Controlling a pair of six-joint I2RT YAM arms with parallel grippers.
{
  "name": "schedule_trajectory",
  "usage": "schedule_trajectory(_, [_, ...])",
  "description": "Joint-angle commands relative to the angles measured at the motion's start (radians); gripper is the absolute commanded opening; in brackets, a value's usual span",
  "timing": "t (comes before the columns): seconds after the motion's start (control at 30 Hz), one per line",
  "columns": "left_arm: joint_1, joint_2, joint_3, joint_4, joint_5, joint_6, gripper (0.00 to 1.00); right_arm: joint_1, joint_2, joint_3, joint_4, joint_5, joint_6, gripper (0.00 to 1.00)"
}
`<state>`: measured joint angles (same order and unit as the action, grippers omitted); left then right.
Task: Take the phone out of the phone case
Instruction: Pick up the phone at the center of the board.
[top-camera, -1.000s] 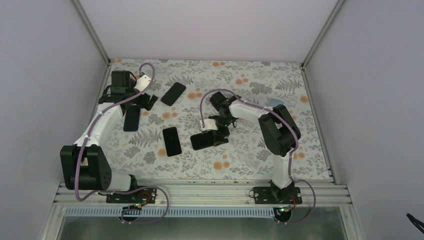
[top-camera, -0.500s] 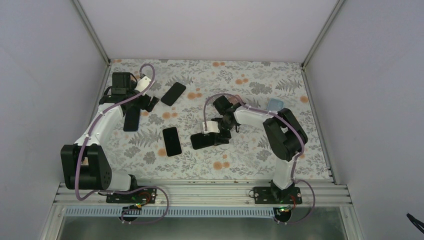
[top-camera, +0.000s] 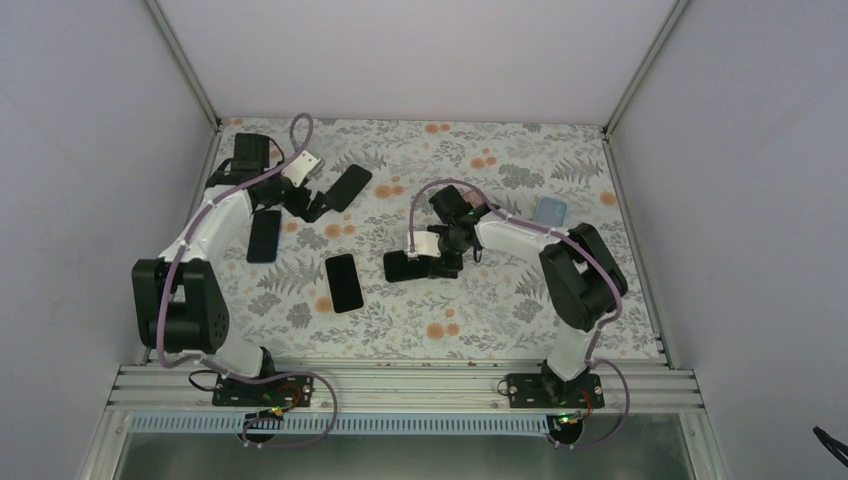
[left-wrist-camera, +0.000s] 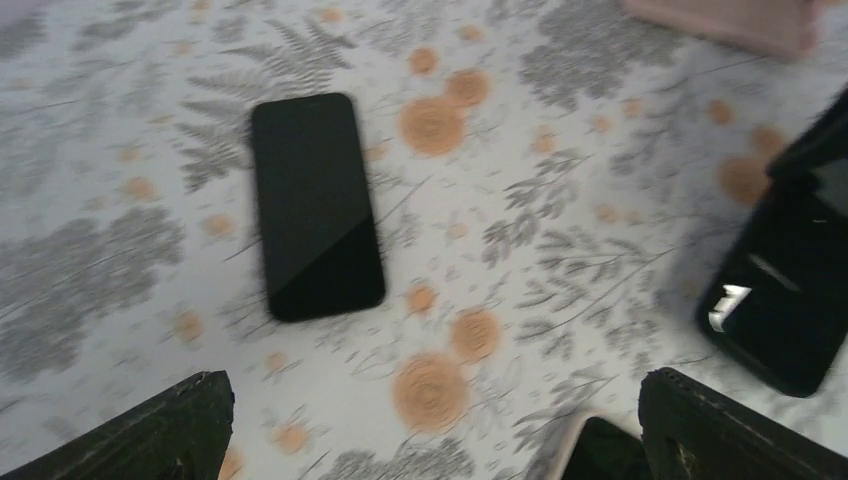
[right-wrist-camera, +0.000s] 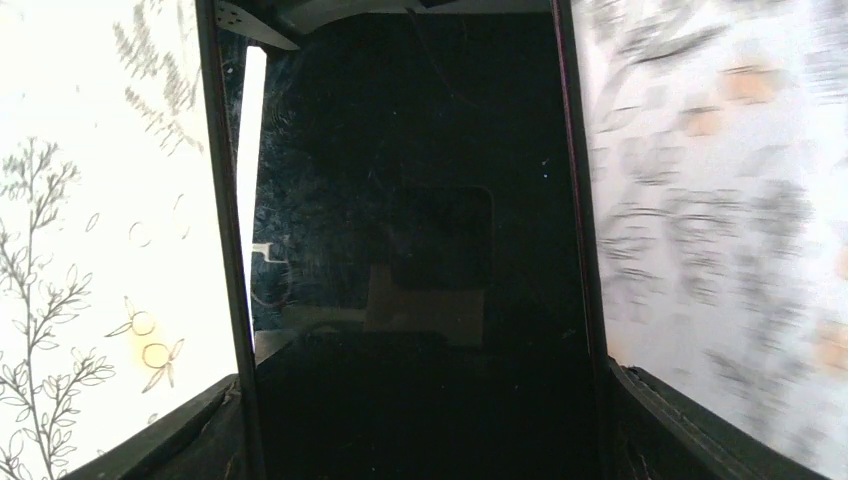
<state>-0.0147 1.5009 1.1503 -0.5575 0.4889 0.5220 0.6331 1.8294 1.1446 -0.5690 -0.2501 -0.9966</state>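
Note:
My right gripper pins the phone case by its long edges (right-wrist-camera: 570, 130), so next my left gripper takes its loose end (top-camera: 393, 267), leaving my right gripper to remove the phone.
My right gripper (top-camera: 428, 263) is shut on the long edges of a black phone in its black phone case (top-camera: 406, 266), at mid-table. In the right wrist view the phone case (right-wrist-camera: 410, 250) fills the space between the fingers (right-wrist-camera: 170, 435), both of which touch its sides. A bright strip runs along its left rim. My left gripper (top-camera: 318, 203) stands open at the back left, beside a black phone (top-camera: 347, 187). From the left wrist that phone shows whole, left of centre, and the left gripper (left-wrist-camera: 440, 440) holds nothing.
Two more black phones lie flat: one at the left (top-camera: 264, 235), one in the middle (top-camera: 343, 282), the latter also in the left wrist view (left-wrist-camera: 315, 205). A light blue case (top-camera: 550, 210) sits at the back right. A pink object (left-wrist-camera: 740, 25) lies far off.
The right gripper has narrowed onto the cased phone, lifting it a little and turning it slightly. The left gripper swung right, from the left phone toward the back phone.

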Motion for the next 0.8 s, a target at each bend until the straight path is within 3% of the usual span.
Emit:
schedule_trajectory(0.0, [-0.019, 0.126, 0.153, -0.230, 0.270, 0.026, 1.00, -0.004, -0.140, 0.038, 0.134, 0.047, 0.114, 0.58])
schedule_trajectory(0.13, [-0.037, 0.309, 0.350, -0.497, 0.480, 0.115, 1.00, 0.001, -0.160, 0.065, 0.217, 0.120, 0.183, 0.52])
schedule_trajectory(0.4, [-0.130, 0.479, 0.590, -0.693, 0.565, 0.158, 1.00, 0.007, -0.159, 0.139, 0.299, 0.216, 0.240, 0.50])
schedule_trajectory(0.77, [-0.209, 0.570, 0.662, -0.623, 0.546, 0.057, 0.99, 0.033, -0.144, 0.209, 0.286, 0.208, 0.245, 0.51])
